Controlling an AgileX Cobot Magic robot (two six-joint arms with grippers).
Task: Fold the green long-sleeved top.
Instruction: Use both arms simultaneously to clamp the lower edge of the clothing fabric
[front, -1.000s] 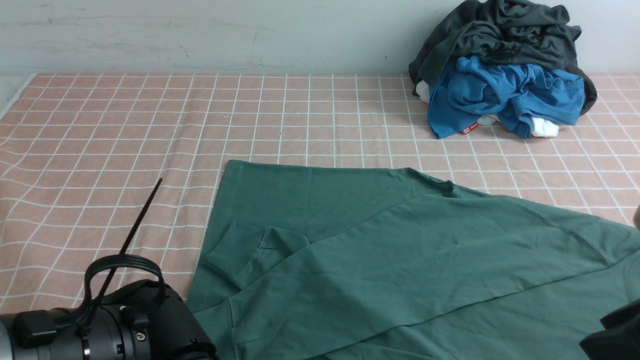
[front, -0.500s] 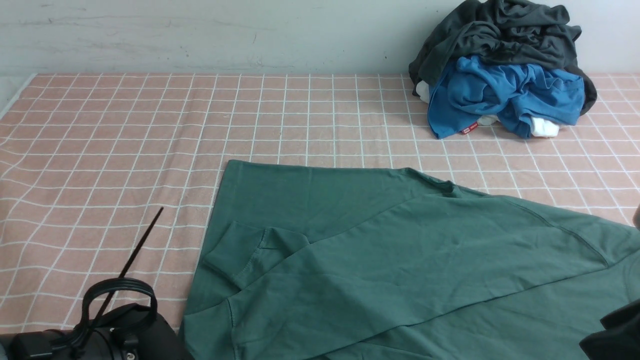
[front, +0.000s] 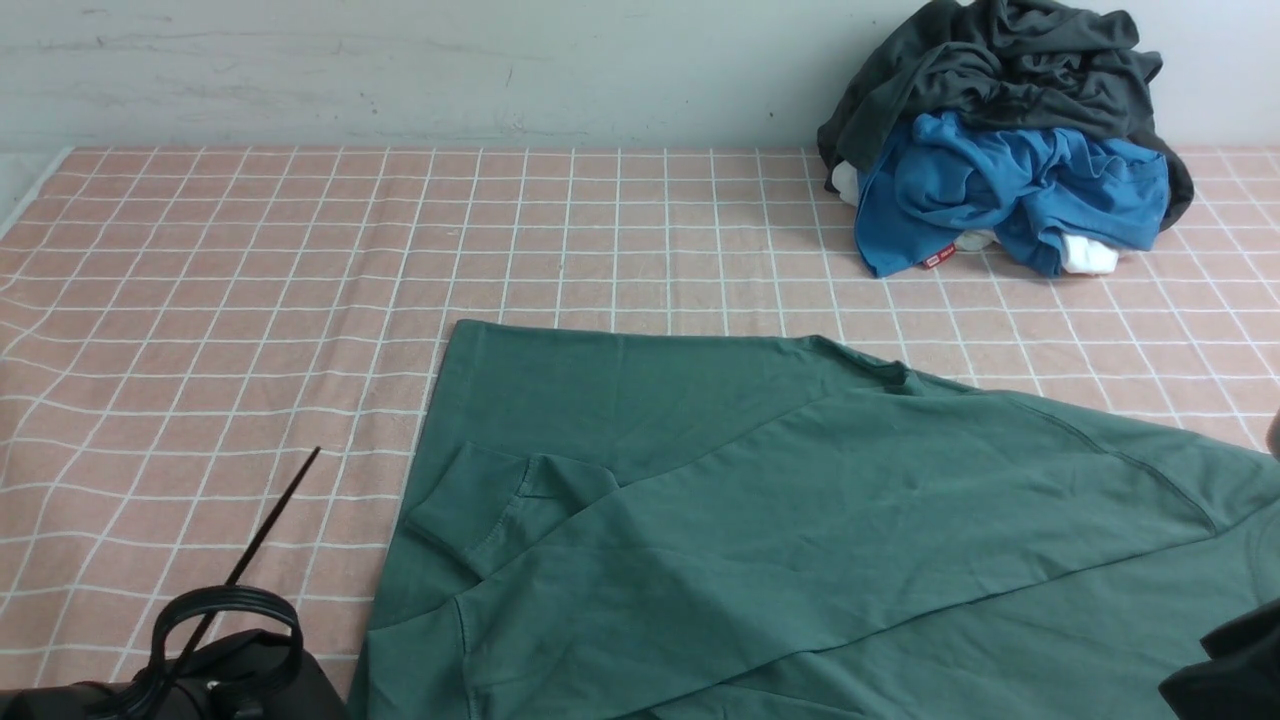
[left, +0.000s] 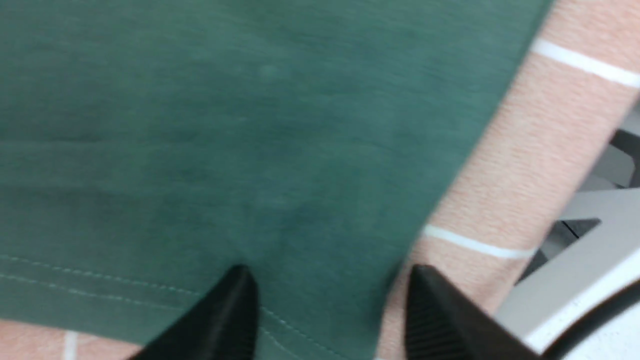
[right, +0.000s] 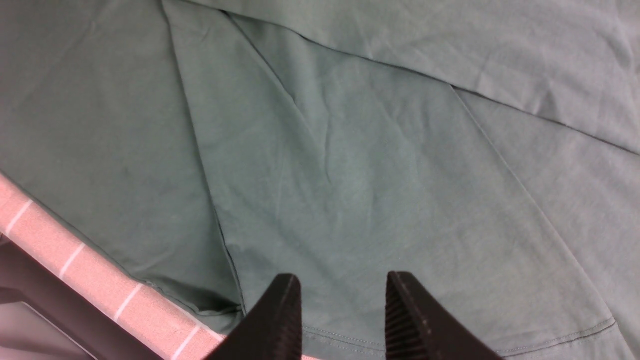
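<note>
I can see my two grippers far apart over the green long-sleeved top (right: 327, 147), so its near edge (right: 343, 340) will stay spread out wide between them when I lift it and fold it over.
The green long-sleeved top (front: 760, 500) lies flat on the pink checked cloth, filling the near right half of the front view, with one sleeve and its cuff (front: 470, 515) folded over its left part. My left gripper (left: 327, 280) is open just above the top's hemmed corner (left: 300, 210) at the table's near edge. My right gripper (right: 344, 287) is open above the top's stitched hem (right: 350, 200), holding nothing. In the front view only the arms' bodies show at the bottom corners.
A heap of clothes, a bright blue garment (front: 1010, 190) under a dark charcoal one (front: 1000, 70), sits at the far right against the wall. The pink checked cloth (front: 300, 250) covers the table. The table's near edge shows in both wrist views.
My left arm has pulled back and down toward the bottom left corner of the front view. The top and the right arm have not moved.
</note>
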